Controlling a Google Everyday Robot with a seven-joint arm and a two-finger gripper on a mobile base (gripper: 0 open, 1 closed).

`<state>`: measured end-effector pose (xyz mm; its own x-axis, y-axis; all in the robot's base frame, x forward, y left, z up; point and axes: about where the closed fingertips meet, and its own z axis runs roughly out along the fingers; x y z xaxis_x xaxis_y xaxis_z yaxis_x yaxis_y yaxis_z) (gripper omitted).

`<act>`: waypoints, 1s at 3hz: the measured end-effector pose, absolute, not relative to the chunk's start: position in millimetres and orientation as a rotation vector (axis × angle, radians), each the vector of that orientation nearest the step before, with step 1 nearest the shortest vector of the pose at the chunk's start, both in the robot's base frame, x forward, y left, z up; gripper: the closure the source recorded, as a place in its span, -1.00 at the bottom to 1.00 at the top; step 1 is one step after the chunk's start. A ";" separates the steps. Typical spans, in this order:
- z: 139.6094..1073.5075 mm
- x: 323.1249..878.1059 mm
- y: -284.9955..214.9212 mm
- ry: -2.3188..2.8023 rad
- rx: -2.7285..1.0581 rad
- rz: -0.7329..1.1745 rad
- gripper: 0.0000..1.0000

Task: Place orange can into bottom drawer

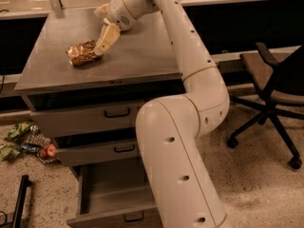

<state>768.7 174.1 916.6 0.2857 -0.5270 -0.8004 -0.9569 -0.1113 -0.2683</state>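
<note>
Next, my gripper backs off and straddles the can (82, 54), because its lower finger is at the orange can's end (97, 49) and its upper finger is farther back.
The orange can (84, 53) lies on its side on the grey cabinet top (137, 51), towards the left. My gripper (99, 31) is above the top, just right of the can, and open. Its lower finger (107, 38) slants down to the can's right end, and its tip is at or touching the can. The upper finger (100, 9) is farther back. The bottom drawer (114, 194) is pulled out below, its inside bare, with its black handle (133, 217) on the front. My arm hides the drawer's right part.
The middle drawer (95, 151) stands slightly out and the top drawer (85, 118) is shut. A black office chair (273, 89) stands at the right. Litter and a red round item (49, 151) lie on the floor at left, and a black bar (20, 201) lies at lower left.
</note>
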 end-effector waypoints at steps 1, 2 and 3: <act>925.5 804.3 176.4 1.363 -1.547 0.701 -1.00; 912.3 815.4 180.7 1.417 -1.459 0.738 -1.00; 896.6 797.8 184.3 1.508 -1.426 0.777 -1.00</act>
<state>797.8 184.3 896.6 0.0618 -0.4208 -0.9051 -0.9813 0.1400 -0.1321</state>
